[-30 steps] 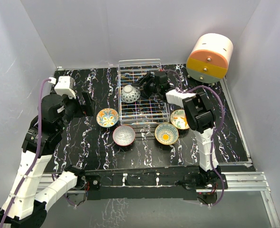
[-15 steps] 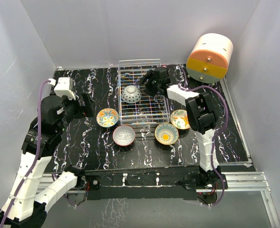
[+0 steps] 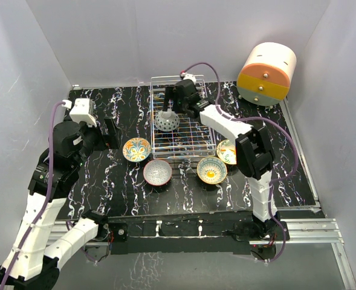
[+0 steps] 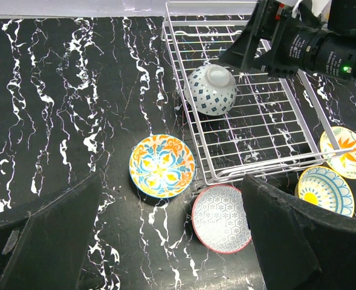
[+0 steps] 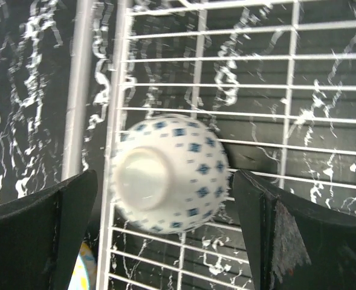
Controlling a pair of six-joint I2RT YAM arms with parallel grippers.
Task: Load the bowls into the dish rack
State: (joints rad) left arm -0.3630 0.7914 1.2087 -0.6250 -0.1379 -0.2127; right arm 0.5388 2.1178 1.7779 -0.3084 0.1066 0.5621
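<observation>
The blue-dotted bowl (image 3: pixel 167 122) blocks the rack's side in the middle, so my right gripper should shift it by its base (image 5: pixel 144 177) to the rack's back corner near the cabinet.
The silver wire dish rack (image 3: pixel 178 77) stands at the middle back of the table. One blue-dotted bowl (image 3: pixel 165 121) lies upside down inside it, at its left side. My right gripper (image 3: pixel 168 104) hovers just above that bowl, open; in the right wrist view the bowl (image 5: pixel 171 181) sits apart from both fingers of the gripper (image 5: pixel 165 232). Several bowls rest upright on the table in front of the rack: an orange-floral one (image 3: pixel 136 149), a red-rimmed one (image 3: pixel 158 173), a yellow-teal one (image 3: pixel 211 170) and one (image 3: pixel 226 151) half hidden by the right arm. My left gripper (image 4: pixel 171 241) is open and empty at the left, above the orange-floral (image 4: pixel 162 165) and red-rimmed (image 4: pixel 221 218) bowls.
An orange-and-cream cylindrical drawer cabinet (image 3: pixel 266 74) stands at the back right corner. White walls close in the black marbled table (image 3: pixel 105 181) on three sides. The right arm stretches across the middle of the rack's right side.
My right gripper has opened wide and swung leftward from beside the bowl to above it. The upside-down bowl stays in the rack. The left arm has not moved.
</observation>
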